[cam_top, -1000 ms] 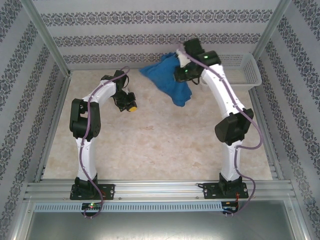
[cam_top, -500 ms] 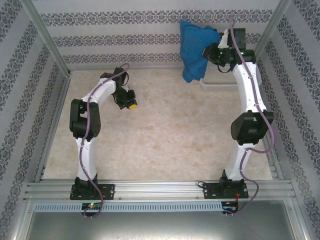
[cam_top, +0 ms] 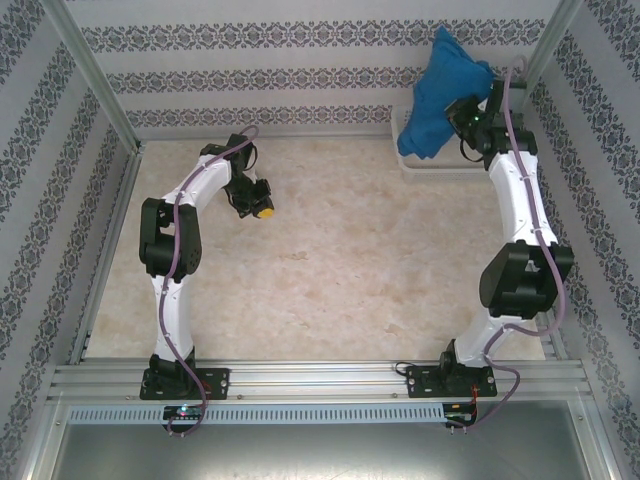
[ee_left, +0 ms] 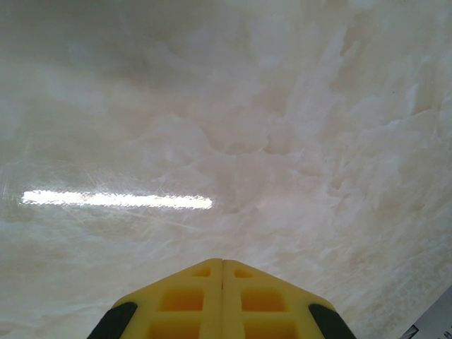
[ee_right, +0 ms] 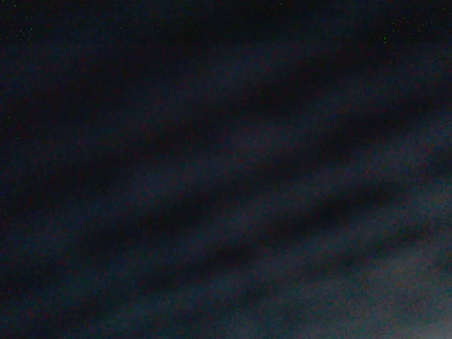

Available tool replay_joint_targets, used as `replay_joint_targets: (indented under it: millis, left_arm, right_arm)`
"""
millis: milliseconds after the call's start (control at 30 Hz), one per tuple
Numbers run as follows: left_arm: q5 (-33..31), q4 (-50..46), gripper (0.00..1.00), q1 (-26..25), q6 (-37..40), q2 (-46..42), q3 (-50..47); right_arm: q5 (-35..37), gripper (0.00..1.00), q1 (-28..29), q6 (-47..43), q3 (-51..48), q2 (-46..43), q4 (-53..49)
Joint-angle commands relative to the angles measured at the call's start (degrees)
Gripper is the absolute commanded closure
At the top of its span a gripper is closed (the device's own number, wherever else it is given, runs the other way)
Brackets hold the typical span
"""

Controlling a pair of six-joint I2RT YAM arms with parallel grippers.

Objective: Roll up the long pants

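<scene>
The long pants' lower end (cam_top: 424, 142) hangs over the white basket's opening (cam_top: 452, 145), so my right gripper should keep lowering the pants until they rest inside, then let go.
The long pants (cam_top: 440, 90) are a bunched royal-blue bundle hanging in the air at the back right, above the white basket (cam_top: 425, 170). My right gripper (cam_top: 460, 106) is shut on them, its fingers buried in the cloth. Dark folds of the same cloth (ee_right: 226, 169) press against the lens in the right wrist view. My left gripper (cam_top: 263, 212) sits low over the table at the back left, its yellow fingertips (ee_left: 205, 282) pressed together with nothing between them.
The basket stands in the back right corner against the patterned wall (cam_top: 250, 80), mostly hidden by the pants and the right arm. Metal frame posts (cam_top: 100, 80) stand at both back corners. The marbled tabletop (cam_top: 340, 260) spreads between the arms.
The right arm has swung right and toward the back corner, carrying the pants from the table's back middle to above the basket. The left arm has not moved.
</scene>
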Motion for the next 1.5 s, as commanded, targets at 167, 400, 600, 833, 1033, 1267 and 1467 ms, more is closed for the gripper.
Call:
replay_joint_targets:
  millis: [167,400,600,833,1033,1267,1467]
  left_arm:
    - [-0.05,-3.01,1.0,-0.07,2.06,1.02,1.9]
    - [-0.34,-3.29,1.0,-0.04,2.66,0.77,1.62]
    - [-0.44,-3.67,1.0,0.04,2.68,0.87,2.0]
    - [-1.21,-4.62,1.0,0.26,2.9,1.46,2.84]
    - [-1.59,-5.82,1.0,0.78,3.17,3.03,4.9]
    - [-1.39,-6.5,0.82,0.93,2.77,5.66,7.49]
    - [0.9,-3.31,0.28,1.08,1.66,5.22,7.41]
  right_arm:
    - [2.65,1.0,-3.71,11.5,-8.58,-5.74,20.15]
    - [-2.87,1.0,-5.79,19.85,-15.21,-1.75,31.93]
    - [-8.7,1.0,-7.05,21.72,-12.25,4.81,38.4]
    - [-14.31,1.0,-8.12,30.75,-10.09,16.49,52.91]
    - [-15.05,1.0,-8.63,29.96,-6.7,22.48,52.33]
    - [-18.6,0.31,-8.91,29.46,-1.17,25.99,49.16]
    - [-21.07,0.26,-8.58,26.76,-1.31,17.61,42.52]
